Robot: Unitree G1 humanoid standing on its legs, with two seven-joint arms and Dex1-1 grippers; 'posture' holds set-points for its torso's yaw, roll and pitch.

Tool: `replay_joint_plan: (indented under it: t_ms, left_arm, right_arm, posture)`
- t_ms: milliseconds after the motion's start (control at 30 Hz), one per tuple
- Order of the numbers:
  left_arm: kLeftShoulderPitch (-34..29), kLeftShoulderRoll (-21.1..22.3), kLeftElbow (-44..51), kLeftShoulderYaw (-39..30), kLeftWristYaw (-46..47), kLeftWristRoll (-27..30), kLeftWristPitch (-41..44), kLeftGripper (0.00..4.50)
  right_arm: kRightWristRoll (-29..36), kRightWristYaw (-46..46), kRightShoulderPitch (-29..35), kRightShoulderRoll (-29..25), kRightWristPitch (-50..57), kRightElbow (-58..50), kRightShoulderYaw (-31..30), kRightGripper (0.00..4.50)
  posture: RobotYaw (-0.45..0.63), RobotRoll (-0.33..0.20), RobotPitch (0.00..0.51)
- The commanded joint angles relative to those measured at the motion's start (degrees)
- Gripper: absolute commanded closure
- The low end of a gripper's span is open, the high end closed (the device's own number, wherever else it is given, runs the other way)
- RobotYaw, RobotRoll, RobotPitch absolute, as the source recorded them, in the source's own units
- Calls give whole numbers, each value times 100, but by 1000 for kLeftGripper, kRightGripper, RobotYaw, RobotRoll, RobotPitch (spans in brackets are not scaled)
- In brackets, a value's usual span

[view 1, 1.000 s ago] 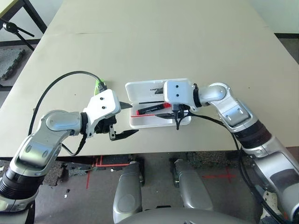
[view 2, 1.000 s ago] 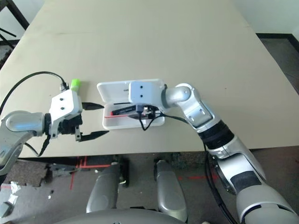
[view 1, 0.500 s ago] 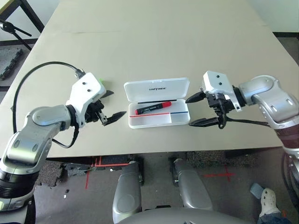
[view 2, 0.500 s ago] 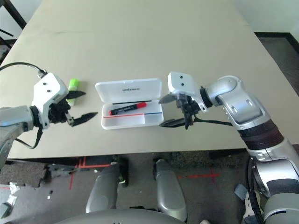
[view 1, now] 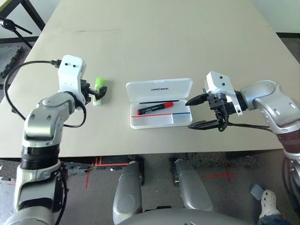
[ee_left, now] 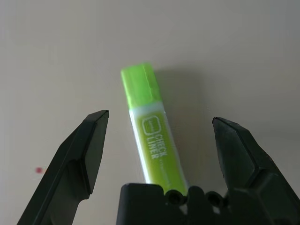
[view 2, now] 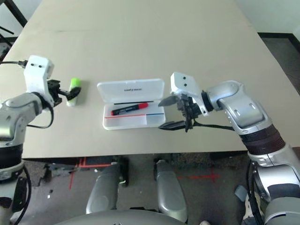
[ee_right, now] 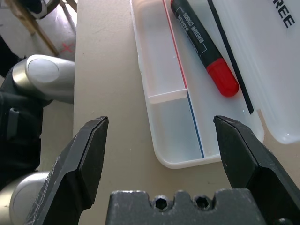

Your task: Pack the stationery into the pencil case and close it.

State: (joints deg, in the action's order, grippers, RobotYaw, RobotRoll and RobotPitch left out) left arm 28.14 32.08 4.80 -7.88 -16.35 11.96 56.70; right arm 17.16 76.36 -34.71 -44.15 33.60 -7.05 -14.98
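Observation:
My right gripper is across the pencil case from the highlighter [view 1: 99,84], which lies crosswise to the tray, so next my left gripper lays the highlighter lengthwise in the front compartment [view 1: 151,122].
The white pencil case [view 1: 140,89] lies open near the table's front edge, lid folded back. The black marker [view 1: 157,108] with its red cap rests in the tray [ee_right: 173,117], close to the hinge. A lime-green highlighter [view 1: 99,90] lies flat on the table left of the case. My left gripper [ee_left: 159,117] is open, and its two fingers straddle the highlighter [ee_left: 154,136] without touching it. My right gripper [view 1: 189,114] stands open just off the case's right end and points at it, with nothing between its fingers [ee_right: 89,154].
The table's front edge [view 1: 154,153] runs close below the case. A wide stretch of bare tabletop [view 1: 168,42] lies beyond it. A person's shoe [view 1: 269,199] shows on the floor at the lower right.
My right gripper has drawn back from over the case to its right end. My left gripper has swung left, away from the case, to sit over the highlighter.

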Motion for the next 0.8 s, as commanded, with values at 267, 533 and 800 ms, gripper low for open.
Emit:
replay_joint_plan:
  t_ms: [267,533,800]
  left_arm:
    - [213,-148,-954,130,291,-294,-95,0]
    - [186,-70,-740,209,167,-237,264,0]
    - [72,-77,-428,309,100,-186,518,423]
  right_arm:
    - [90,-187,203,-57,102,-286,63,27]
    - [87,-299,225,-87,70,-286,71,27]
    - [32,-434,200,-19,-24,-199,42,0]
  posture:
    - [-52,0,232]
    - [-56,0,230]
    - [-58,0,231]
